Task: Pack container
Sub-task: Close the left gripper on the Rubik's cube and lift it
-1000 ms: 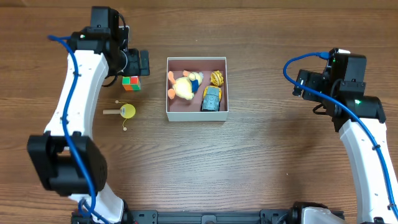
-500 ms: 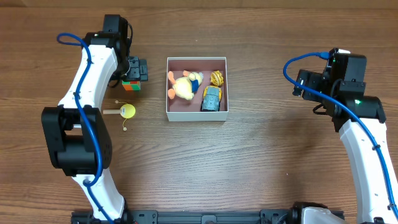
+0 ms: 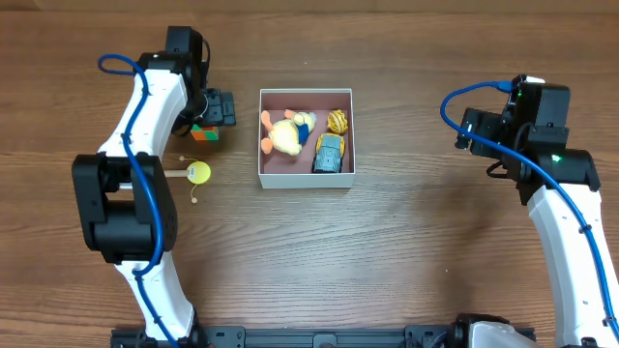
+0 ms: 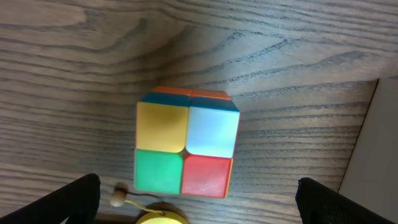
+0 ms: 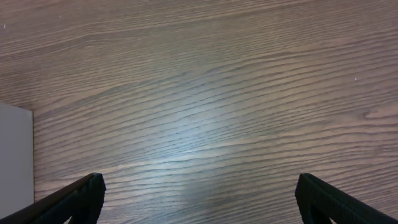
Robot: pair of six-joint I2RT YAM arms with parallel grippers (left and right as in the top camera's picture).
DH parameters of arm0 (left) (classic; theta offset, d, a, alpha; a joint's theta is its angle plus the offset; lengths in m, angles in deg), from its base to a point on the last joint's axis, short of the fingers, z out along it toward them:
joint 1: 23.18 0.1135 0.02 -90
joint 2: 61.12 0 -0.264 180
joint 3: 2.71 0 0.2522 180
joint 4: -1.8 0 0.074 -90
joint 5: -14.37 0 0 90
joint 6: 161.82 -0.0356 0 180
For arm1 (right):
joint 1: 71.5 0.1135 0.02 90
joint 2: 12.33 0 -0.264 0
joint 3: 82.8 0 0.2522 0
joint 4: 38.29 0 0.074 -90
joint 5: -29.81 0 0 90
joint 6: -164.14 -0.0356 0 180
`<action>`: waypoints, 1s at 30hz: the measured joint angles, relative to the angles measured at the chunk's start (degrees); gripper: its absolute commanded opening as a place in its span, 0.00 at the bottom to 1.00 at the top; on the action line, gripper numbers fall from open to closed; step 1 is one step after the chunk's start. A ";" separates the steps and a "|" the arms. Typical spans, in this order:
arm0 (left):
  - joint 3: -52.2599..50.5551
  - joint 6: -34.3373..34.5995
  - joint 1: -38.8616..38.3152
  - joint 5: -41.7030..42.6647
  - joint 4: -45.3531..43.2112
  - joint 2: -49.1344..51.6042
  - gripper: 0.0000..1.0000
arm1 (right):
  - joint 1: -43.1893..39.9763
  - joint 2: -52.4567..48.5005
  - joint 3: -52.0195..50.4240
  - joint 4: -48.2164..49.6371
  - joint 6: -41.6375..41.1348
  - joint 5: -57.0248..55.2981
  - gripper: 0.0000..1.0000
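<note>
I should keep lowering my left gripper's open fingers, with the puzzle cube point(image 4: 186, 149) square inside them, clear of the container's side, until they straddle its sides point(image 4: 235, 140), then close.
The container point(image 3: 349, 97), a square white-walled box with a pink inside, sits at the table's middle back. It holds a yellow duck toy point(image 3: 286, 135), a small orange toy point(image 3: 338, 121) and a grey-blue toy car point(image 3: 330, 154). Its wall edge shows in the left wrist view point(image 4: 373, 149). A coloured puzzle cube point(image 3: 203, 131) point(image 4: 186, 142) lies left of the container. My left gripper point(image 3: 215, 108) point(image 4: 198, 202) is open just above the cube, jaws wide on either side. A yellow ball-and-stick toy point(image 3: 193, 173) point(image 4: 158, 216) lies in front of the cube. My right gripper point(image 3: 471, 135) point(image 5: 199, 199) is open and empty over bare wood.
The container's corner shows at the left edge of the right wrist view point(image 5: 13, 162). Wood table point(image 3: 406, 251) all round.
My left gripper has moved down and a little right, closing in over the cube. The right arm has not moved.
</note>
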 measured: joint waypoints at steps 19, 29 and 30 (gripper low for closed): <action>0.00 -0.04 1.03 0.15 -0.72 5.99 1.00 | 0.00 0.00 0.00 0.02 0.00 0.02 1.00; 0.00 -0.33 1.03 -0.87 -3.65 5.99 0.74 | 0.00 0.00 0.00 -0.02 0.00 0.02 1.00; 0.00 -0.35 1.03 -0.87 -3.96 5.99 0.73 | 0.00 0.00 0.00 -0.02 0.02 0.02 1.00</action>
